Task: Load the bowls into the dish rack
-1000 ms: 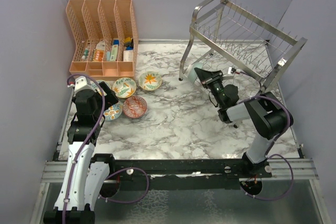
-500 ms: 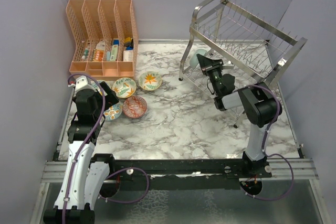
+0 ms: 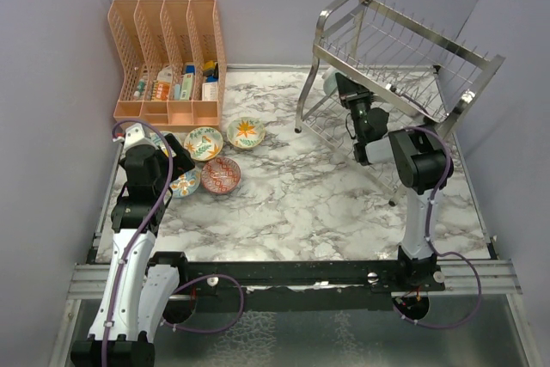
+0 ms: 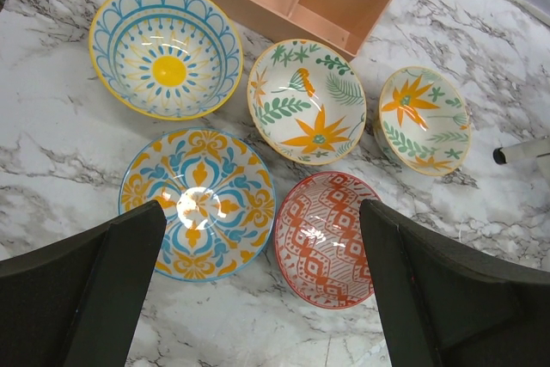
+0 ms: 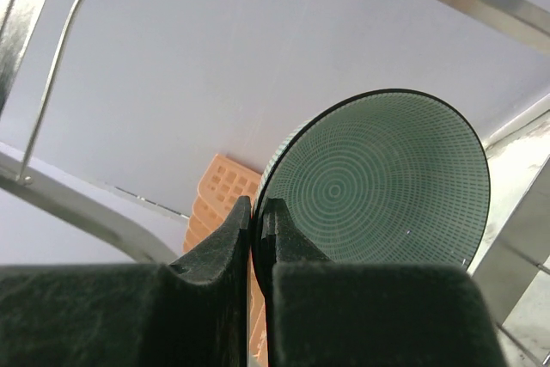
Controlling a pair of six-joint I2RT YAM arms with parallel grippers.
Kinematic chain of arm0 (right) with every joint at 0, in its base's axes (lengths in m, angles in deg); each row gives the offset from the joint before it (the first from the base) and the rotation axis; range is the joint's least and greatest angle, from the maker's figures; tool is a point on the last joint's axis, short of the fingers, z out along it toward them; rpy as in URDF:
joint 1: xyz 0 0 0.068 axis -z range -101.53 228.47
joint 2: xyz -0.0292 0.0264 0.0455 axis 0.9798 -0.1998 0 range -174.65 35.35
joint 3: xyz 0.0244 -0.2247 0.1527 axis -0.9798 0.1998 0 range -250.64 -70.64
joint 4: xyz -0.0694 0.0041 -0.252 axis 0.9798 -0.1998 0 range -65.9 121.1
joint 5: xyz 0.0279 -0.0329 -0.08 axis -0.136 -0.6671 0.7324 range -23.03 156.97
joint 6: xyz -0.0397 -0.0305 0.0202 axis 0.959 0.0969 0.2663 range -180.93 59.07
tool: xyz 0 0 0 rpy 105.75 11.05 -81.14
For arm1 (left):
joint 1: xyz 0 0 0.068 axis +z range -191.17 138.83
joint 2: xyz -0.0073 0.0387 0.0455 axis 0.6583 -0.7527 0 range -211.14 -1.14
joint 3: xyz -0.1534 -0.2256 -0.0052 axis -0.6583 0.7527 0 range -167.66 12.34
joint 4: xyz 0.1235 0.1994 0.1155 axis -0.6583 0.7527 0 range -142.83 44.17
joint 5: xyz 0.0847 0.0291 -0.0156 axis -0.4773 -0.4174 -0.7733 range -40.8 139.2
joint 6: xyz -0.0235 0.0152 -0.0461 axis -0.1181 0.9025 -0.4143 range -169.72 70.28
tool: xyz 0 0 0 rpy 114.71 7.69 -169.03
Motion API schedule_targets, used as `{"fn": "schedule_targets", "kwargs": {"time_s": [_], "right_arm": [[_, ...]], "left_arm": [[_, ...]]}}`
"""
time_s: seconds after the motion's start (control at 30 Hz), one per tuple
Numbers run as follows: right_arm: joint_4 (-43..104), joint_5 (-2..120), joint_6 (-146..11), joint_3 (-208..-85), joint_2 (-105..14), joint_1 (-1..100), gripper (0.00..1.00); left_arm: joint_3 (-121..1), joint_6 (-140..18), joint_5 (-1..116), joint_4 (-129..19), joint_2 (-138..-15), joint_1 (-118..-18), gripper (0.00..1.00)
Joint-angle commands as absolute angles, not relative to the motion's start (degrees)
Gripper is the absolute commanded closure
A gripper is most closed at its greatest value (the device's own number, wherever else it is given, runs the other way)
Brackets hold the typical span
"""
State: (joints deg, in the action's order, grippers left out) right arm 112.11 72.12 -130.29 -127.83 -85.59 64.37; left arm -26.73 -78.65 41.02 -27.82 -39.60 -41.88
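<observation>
My right gripper keeps lowering the teal bowl [image 5: 382, 182] until the lower level's wires [image 3: 323, 119] hold it, because the bowl is standing on its edge under the upper level.
My right gripper [image 5: 256, 208] is shut on the rim of the pale teal bowl [image 5: 387, 182], which stands on edge. From above, the teal bowl [image 3: 330, 83] and right gripper [image 3: 343, 90] are under the upper tier of the silver dish rack [image 3: 404, 47], at its left end. My left gripper [image 4: 262, 212] hangs open over the red patterned bowl [image 4: 326, 242] and a blue-and-orange bowl [image 4: 198, 204]. Beyond them lie a blue-and-yellow bowl [image 4: 168, 49], a leafy bowl [image 4: 307, 100] and an orange-flower bowl [image 4: 424, 119].
The peach slotted organizer [image 3: 168, 58] with small bottles stands at the back left, just behind the bowls. Rack tubes [image 5: 82, 212] pass close around the right wrist. Walls close in the table on the left, back and right.
The right arm has carried the teal bowl back, in under the rack's upper tier. The left arm has stayed put.
</observation>
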Motion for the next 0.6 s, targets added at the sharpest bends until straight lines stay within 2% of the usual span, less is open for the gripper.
{"fn": "schedule_targets", "kwargs": {"time_s": [0.0,0.57], "right_arm": [[117.8,73.2,-131.1,-131.7,-88.8,65.5,0.99],[116.4,78.7,-123.3,-134.1,-90.2,65.5,0.99]], "left_arm": [[-27.1,-78.1,41.5,-27.6,-39.6,-41.5,0.01],[-27.1,-78.2,41.6,-27.1,-39.9,-42.1,0.01]]}}
